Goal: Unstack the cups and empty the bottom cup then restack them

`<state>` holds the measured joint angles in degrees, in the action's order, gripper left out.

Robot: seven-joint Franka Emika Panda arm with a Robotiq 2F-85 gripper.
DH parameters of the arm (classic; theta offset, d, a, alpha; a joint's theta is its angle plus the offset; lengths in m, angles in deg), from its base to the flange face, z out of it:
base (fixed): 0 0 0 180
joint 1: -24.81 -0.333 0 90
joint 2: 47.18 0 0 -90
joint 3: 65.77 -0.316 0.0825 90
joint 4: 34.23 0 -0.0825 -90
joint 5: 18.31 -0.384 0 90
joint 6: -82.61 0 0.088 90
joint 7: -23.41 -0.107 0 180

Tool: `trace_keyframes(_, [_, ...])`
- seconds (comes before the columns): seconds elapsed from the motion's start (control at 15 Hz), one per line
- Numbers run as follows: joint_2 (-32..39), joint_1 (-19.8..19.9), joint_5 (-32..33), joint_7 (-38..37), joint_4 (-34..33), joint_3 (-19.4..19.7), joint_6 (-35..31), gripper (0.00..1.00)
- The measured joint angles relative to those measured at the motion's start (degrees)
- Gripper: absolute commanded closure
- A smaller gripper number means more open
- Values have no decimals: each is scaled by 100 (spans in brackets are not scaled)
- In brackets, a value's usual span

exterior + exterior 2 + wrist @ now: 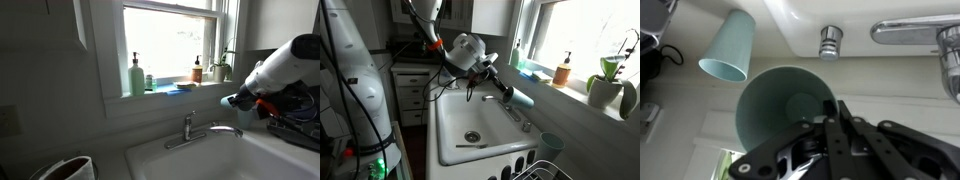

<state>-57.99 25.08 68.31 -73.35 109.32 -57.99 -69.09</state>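
Observation:
The held cup [518, 98] is empty and lying on its side, so my gripper needs to turn it upright above the second cup [551, 146] before it lowers the held cup in.
My gripper [504, 91] is shut on the rim of one pale blue cup [521, 98] and holds it on its side over the white sink [450, 120], close to the faucet [520, 118]. In the wrist view the held cup [775, 105] shows its empty inside, with the fingers [832, 118] pinching its rim. The second pale blue cup [552, 144] stands on the counter by the dish rack; it also shows in the wrist view [726, 47]. In an exterior view the held cup [227, 99] sticks out of the gripper [242, 99] above the faucet [200, 130].
A tall pale green pump bottle [136, 75], an amber bottle [198, 70] and a potted plant [222, 68] stand on the windowsill. A wire dish rack [535, 170] sits beside the sink. The drain [472, 136] lies in the basin.

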Motion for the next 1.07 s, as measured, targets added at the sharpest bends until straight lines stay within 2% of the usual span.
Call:
trace_keyframes(0.13, [47, 32, -942, 878, 51, 185, -83, 99])
trace_keyframes(0.33, [89, -239, -2295, 2141, 114, 816, -87, 99])
trace_keyframes(0.53, [50, -956, -3640, 3310, 238, 1697, 34, 99])
trace_keyframes(0.67, [-107, -1633, -4553, 4015, 256, 2250, 515, 99])
trace_keyframes(0.73, [-237, -1886, -5008, 4331, 202, 2387, 871, 99])
trace_keyframes(0.87, [-472, -2103, -5779, 4849, -75, 2418, 1611, 99])
trace_keyframes(0.93, [-532, -1939, -6164, 5089, -256, 2204, 1920, 99])
trace_keyframes(1.07, [-539, -1200, -6805, 5541, -625, 1498, 2428, 99])
